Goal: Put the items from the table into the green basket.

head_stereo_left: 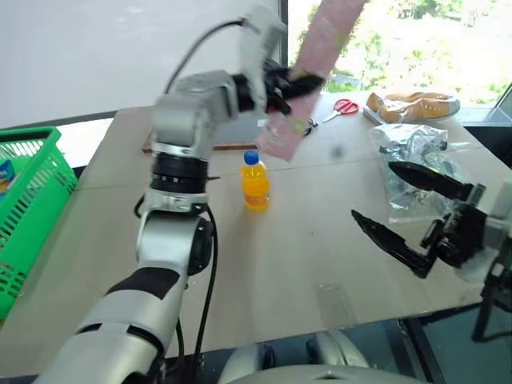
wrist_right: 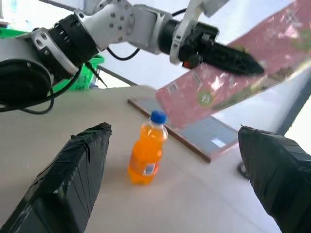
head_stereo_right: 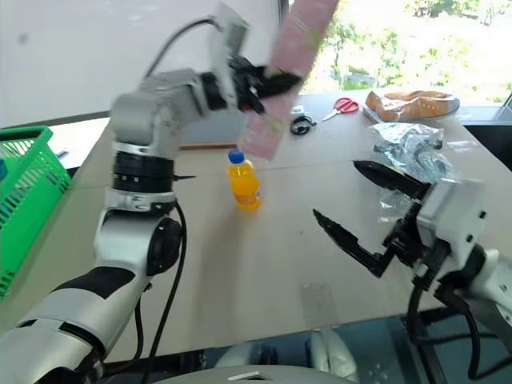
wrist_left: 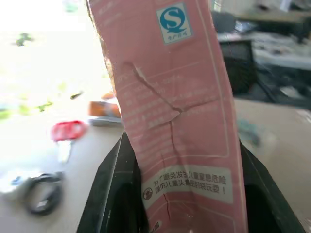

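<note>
Both fingers of my left gripper grip the pink packet across its width (wrist_left: 189,170), so I should keep carrying it until it is over the green basket's open top (head_stereo_left: 22,164).
My left gripper (head_stereo_left: 300,85) is shut on the long pink packet (head_stereo_left: 320,48) and holds it in the air above the table (head_stereo_left: 304,240), tilted nearly upright. In the left wrist view the pink packet (wrist_left: 180,111) sits between the black fingers (wrist_left: 114,194). The orange-drink bottle (head_stereo_left: 255,182) with a blue cap stands upright on the table just below the packet. My right gripper (head_stereo_left: 404,212) hangs open over the table's right side, its fingers (wrist_right: 80,179) spread wide towards the bottle (wrist_right: 146,155). The green basket (head_stereo_left: 28,200) stands at the far left, beside the table.
Red-handled scissors (head_stereo_left: 342,108), a tray of bread (head_stereo_left: 412,104) and a crumpled clear bag (head_stereo_left: 412,156) lie at the table's far right. A flat board (wrist_right: 194,138) rests behind the bottle. A dark coiled thing (head_stereo_right: 302,124) lies near the scissors.
</note>
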### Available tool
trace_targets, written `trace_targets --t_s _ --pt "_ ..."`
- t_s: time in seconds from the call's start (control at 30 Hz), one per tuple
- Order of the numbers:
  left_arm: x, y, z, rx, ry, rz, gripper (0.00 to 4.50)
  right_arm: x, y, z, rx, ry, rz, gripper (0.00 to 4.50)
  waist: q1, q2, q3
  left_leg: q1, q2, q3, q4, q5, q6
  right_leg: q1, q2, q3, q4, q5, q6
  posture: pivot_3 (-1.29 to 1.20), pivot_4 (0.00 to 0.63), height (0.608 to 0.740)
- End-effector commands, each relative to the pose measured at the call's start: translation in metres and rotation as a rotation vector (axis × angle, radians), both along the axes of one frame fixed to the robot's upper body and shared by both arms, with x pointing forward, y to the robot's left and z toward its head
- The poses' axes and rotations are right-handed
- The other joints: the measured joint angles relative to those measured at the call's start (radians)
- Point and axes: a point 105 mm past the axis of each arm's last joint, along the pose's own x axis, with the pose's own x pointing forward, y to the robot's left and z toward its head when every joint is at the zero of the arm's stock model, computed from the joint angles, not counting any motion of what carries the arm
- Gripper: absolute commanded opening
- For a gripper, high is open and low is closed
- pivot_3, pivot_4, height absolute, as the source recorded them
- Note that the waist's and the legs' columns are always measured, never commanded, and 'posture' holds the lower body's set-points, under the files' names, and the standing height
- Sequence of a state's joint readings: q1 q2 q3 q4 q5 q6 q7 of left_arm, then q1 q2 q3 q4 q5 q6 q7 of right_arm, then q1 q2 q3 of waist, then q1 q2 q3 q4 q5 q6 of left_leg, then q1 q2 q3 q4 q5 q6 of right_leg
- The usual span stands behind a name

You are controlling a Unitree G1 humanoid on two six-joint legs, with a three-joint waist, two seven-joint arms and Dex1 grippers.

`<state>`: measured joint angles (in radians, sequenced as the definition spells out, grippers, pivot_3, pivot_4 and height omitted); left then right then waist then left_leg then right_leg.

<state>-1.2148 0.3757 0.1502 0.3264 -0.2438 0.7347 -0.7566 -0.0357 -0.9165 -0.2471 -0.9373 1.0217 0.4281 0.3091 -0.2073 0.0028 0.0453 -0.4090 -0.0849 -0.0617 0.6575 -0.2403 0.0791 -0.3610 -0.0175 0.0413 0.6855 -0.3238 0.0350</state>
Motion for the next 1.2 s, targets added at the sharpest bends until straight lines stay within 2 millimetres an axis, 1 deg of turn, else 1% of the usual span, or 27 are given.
trace_targets --t_s 0.03,0.07,0.1,0.17,0.23,0.33,0.37,0.4,0.5,0.57,0.63,0.7,0.77,0.93,1.0,1.03,1.1,1.13,1.17,1.2 --pt "-0.001 0.067 0.04 -0.011 -0.183 0.303 1.63 0.035 0.019 0.003 0.067 0.091 0.027 4.5 0.009 -0.003 0.0 0.002 -0.002 -0.002 -0.001 0.002 -0.003 0.001 0.0 0.002 0.001 0.0 0.0 -0.08 0.0 0.74" --pt "-0.001 0.086 0.043 0.007 -0.215 0.392 1.63 0.046 0.027 0.004 0.076 0.13 0.052 4.5 0.027 -0.003 -0.001 0.006 -0.003 -0.002 -0.004 0.003 -0.006 0.001 -0.001 0.003 0.002 0.0 0.0 -0.05 0.0 0.74" --pt "-0.002 0.103 0.046 -0.002 -0.224 0.447 1.63 0.054 0.035 0.007 0.072 0.139 0.07 4.5 0.04 -0.004 -0.001 0.006 -0.003 -0.003 -0.006 0.004 -0.007 0.001 -0.001 0.003 0.002 0.0 0.0 -0.04 0.0 0.74" --pt "-0.007 0.142 0.055 -0.043 -0.248 0.58 1.63 0.059 0.051 0.019 0.079 0.164 0.188 4.5 0.072 -0.006 0.0 0.007 -0.004 -0.005 -0.007 0.005 -0.008 -0.001 -0.001 0.003 0.004 0.0 -0.001 0.01 0.0 0.74" --pt "-0.013 0.173 0.062 -0.002 -0.299 0.703 1.63 0.063 0.062 0.026 0.049 0.186 0.261 4.5 0.108 -0.01 -0.001 0.006 -0.007 -0.008 -0.008 0.005 -0.009 -0.008 -0.002 0.003 0.009 0.0 -0.001 0.05 0.0 0.74" --pt "-0.016 0.208 0.064 0.099 -0.334 0.857 1.63 0.062 0.072 0.031 -0.027 0.207 0.35 4.5 0.154 -0.016 -0.004 -0.006 -0.012 -0.017 -0.005 0.006 -0.012 -0.023 -0.003 0.001 0.011 0.0 -0.001 0.11 0.0 0.74" --pt "-0.017 0.217 0.064 0.123 -0.339 0.895 1.63 0.062 0.074 0.033 -0.041 0.209 0.363 4.5 0.176 -0.019 -0.006 -0.007 -0.014 -0.018 -0.005 0.006 -0.012 -0.024 -0.004 0.001 0.013 0.0 -0.002 0.12 0.0 0.74" --pt "-0.018 0.224 0.064 0.151 -0.349 0.925 1.63 0.062 0.076 0.036 -0.048 0.202 0.378 4.5 0.186 -0.02 -0.007 -0.007 -0.016 -0.019 -0.006 0.006 -0.012 -0.025 -0.006 -0.001 0.013 0.0 -0.002 0.13 0.0 0.74" --pt "-0.023 0.267 0.051 0.291 -0.335 1.061 1.63 0.068 0.087 0.045 -0.055 0.21 0.393 4.5 0.225 -0.024 -0.009 -0.007 -0.019 -0.019 -0.007 0.006 -0.012 -0.025 -0.008 -0.002 0.012 0.0 -0.002 0.18 0.0 0.74" --pt "-0.026 0.288 0.042 0.36 -0.319 1.121 1.63 0.07 0.091 0.047 -0.057 0.212 0.393 4.5 0.239 -0.025 -0.01 -0.007 -0.02 -0.019 -0.007 0.006 -0.012 -0.025 -0.009 -0.002 0.012 0.0 -0.002 0.2 0.0 0.74" --pt "-0.03 0.306 0.032 0.446 -0.293 1.174 1.63 0.075 0.094 0.047 -0.061 0.217 0.364 4.5 0.258 -0.03 -0.013 -0.007 -0.02 -0.019 -0.007 0.006 -0.012 -0.026 -0.009 -0.004 0.013 0.0 -0.002 0.21 0.0 0.74" --pt "-0.034 0.32 0.025 0.541 -0.281 1.225 1.63 0.077 0.094 0.046 -0.077 0.22 0.343 4.5 0.274 -0.033 -0.015 -0.007 -0.02 -0.02 -0.007 0.006 -0.013 -0.026 -0.009 -0.006 0.013 0.001 -0.002 0.21 0.0 0.74" --pt "-0.036 0.328 0.018 0.583 -0.252 1.243 1.63 0.077 0.093 0.045 -0.078 0.228 0.329 4.5 0.286 -0.036 -0.017 -0.007 -0.02 -0.02 -0.007 0.006 -0.013 -0.026 -0.01 -0.006 0.014 0.001 -0.002 0.21 0.0 0.74" --pt "-0.037 0.339 0.004 0.727 -0.237 1.285 1.63 0.082 0.088 0.041 -0.098 0.248 0.275 4.5 0.31 -0.041 -0.02 -0.007 -0.021 -0.02 -0.007 0.006 -0.012 -0.026 -0.011 -0.008 0.014 0.001 -0.003 0.2 0.0 0.74" --pt "-0.038 0.344 -0.006 0.745 -0.21 1.303 1.63 0.085 0.086 0.044 -0.071 0.248 0.243 4.5 0.311 -0.042 -0.021 -0.007 -0.021 -0.02 -0.007 0.006 -0.012 -0.026 -0.012 -0.01 0.015 0.001 -0.003 0.2 0.0 0.74" --pt "-0.038 0.346 -0.011 0.765 -0.199 1.313 1.63 0.088 0.084 0.046 -0.06 0.246 0.225 4.5 0.311 -0.042 -0.021 -0.007 -0.021 -0.02 -0.007 0.006 -0.012 -0.026 -0.012 -0.012 0.015 0.001 -0.003 0.15 0.0 0.74" --pt "-0.039 0.352 -0.024 0.745 -0.162 1.327 1.63 0.088 0.082 0.049 -0.051 0.242 0.207 4.5 0.304 -0.044 -0.022 -0.007 -0.021 -0.019 -0.007 0.006 -0.012 -0.028 -0.014 -0.013 0.019 0.001 -0.003 0.15 0.0 0.74" --pt "-0.042 0.357 -0.034 0.775 -0.133 1.345 1.63 0.087 0.081 0.05 -0.052 0.241 0.205 4.5 0.302 -0.045 -0.023 -0.007 -0.022 -0.018 -0.007 0.006 -0.012 -0.031 -0.015 -0.014 0.024 0.001 -0.003 0.15 0.0 0.74" --pt "-0.044 0.362 -0.048 0.741 -0.059 1.331 1.63 0.085 0.081 0.05 -0.054 0.238 0.205 4.5 0.299 -0.045 -0.023 -0.007 -0.023 -0.018 -0.007 0.006 -0.012 -0.033 -0.017 -0.014 0.028 0.001 -0.003 0.15 0.0 0.74" --pt "-0.046 0.365 -0.058 0.658 -0.001 1.324 1.63 0.083 0.08 0.05 -0.054 0.236 0.205 4.5 0.296 -0.045 -0.023 -0.007 -0.023 -0.018 -0.007 0.006 -0.012 -0.034 -0.017 -0.014 0.028 0.001 -0.003 0.15 0.0 0.74"
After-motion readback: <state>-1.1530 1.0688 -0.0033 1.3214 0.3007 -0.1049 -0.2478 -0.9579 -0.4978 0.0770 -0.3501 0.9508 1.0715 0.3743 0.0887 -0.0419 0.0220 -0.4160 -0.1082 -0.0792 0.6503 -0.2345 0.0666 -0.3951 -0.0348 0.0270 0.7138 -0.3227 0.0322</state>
